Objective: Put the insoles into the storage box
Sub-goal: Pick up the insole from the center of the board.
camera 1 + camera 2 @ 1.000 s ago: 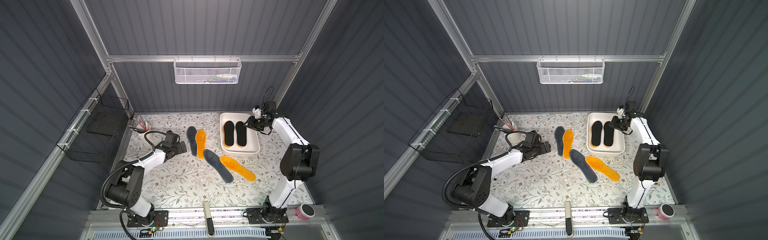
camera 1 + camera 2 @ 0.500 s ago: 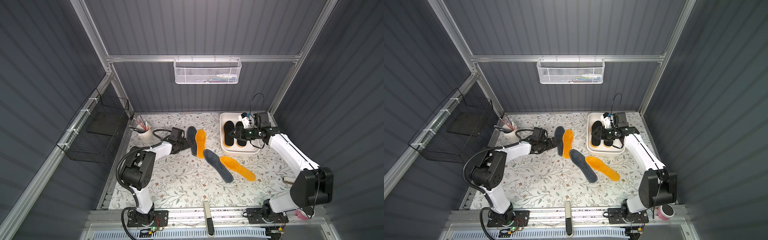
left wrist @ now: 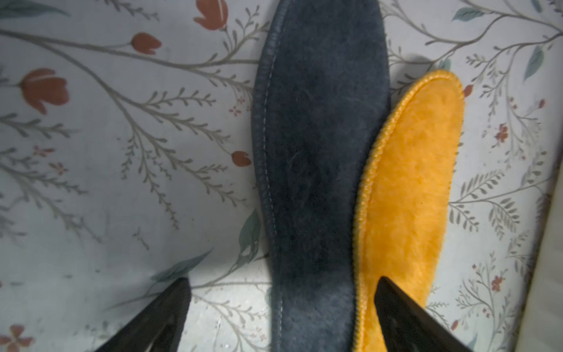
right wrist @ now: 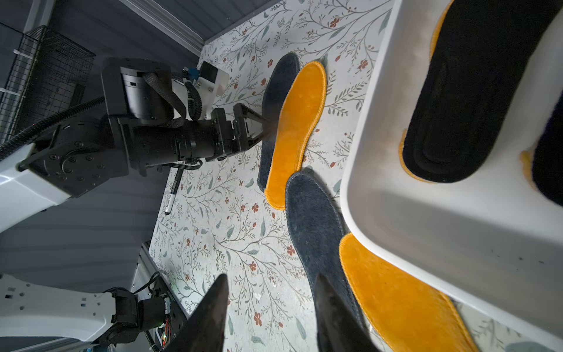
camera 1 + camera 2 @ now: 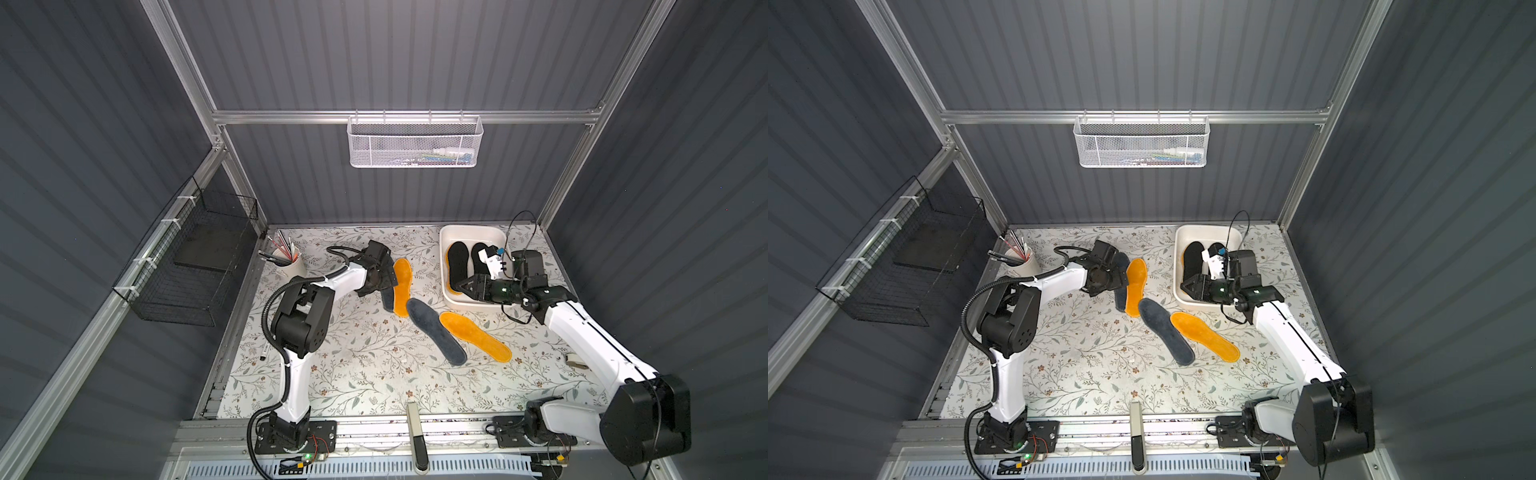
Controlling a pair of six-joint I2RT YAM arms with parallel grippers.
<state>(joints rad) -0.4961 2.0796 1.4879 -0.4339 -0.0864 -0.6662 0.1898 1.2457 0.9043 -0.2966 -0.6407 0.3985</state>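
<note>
The orange insole overlaps [image 3: 364, 193] the edge of the grey insole, so my left gripper should pinch the grey insole's free edge [image 3: 273, 249] and pull the grey insole clear before handing it over.
Two black insoles [image 5: 457, 259] lie in the white storage box [image 5: 469, 230], with orange edges showing under them in the right wrist view. On the floral mat lie a dark grey insole [image 3: 320, 137] with an orange insole [image 3: 420, 170] overlapping its edge, and nearer the front a second grey insole [image 5: 436, 332] beside a second orange one [image 5: 473, 340]. My left gripper [image 3: 281, 288] is open, low over the first grey insole, which runs between its fingers. My right gripper [image 5: 457, 286] hangs open and empty at the box's front left corner.
A white cup of pens [image 5: 286, 259] stands at the back left, and a marker [image 5: 264, 353] lies by the mat's left edge. A black wire basket [image 5: 195, 257] hangs on the left wall, a white mesh basket [image 5: 415, 141] on the back wall. A tape roll [image 5: 575, 359] sits at right.
My right arm has swung from the box's far right side across to its front left corner. My left gripper has moved right, from beside the grey insole to over it.
</note>
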